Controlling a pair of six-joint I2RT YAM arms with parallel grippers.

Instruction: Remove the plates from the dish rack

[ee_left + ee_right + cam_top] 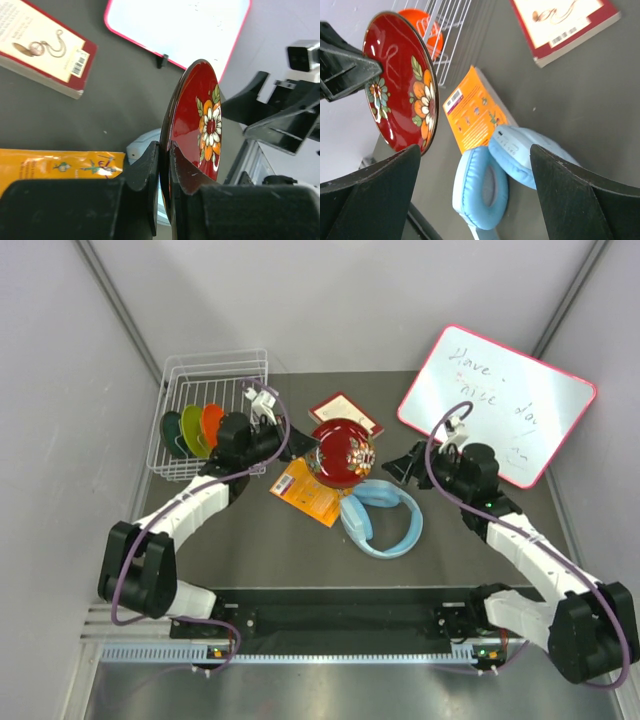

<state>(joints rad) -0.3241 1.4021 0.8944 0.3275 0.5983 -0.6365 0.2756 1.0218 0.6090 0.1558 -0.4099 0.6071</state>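
With headphones [361,524] under the red flowered plate, my left gripper next hands its free rim to my right gripper before reaching for the orange plate [211,424].
The white wire dish rack [200,370] stands at the back left. A dark green plate [172,432], an olive green plate [192,428] and an orange plate [211,423] stand upright in it. My left gripper [306,447] is shut on the rim of a red flowered plate [342,452] and holds it on edge above the table's middle. In the left wrist view the fingers [150,165] pinch that plate [200,120]. My right gripper [402,464] is open and empty just right of the plate. Its wrist view shows the plate [400,82], the rack [450,30] and the orange plate [422,27].
An orange book [310,490] and light blue headphones [385,518] lie under and in front of the held plate. A red-edged book [345,410] lies behind it. A pink-framed whiteboard [497,405] leans at the back right. Grey walls close both sides.
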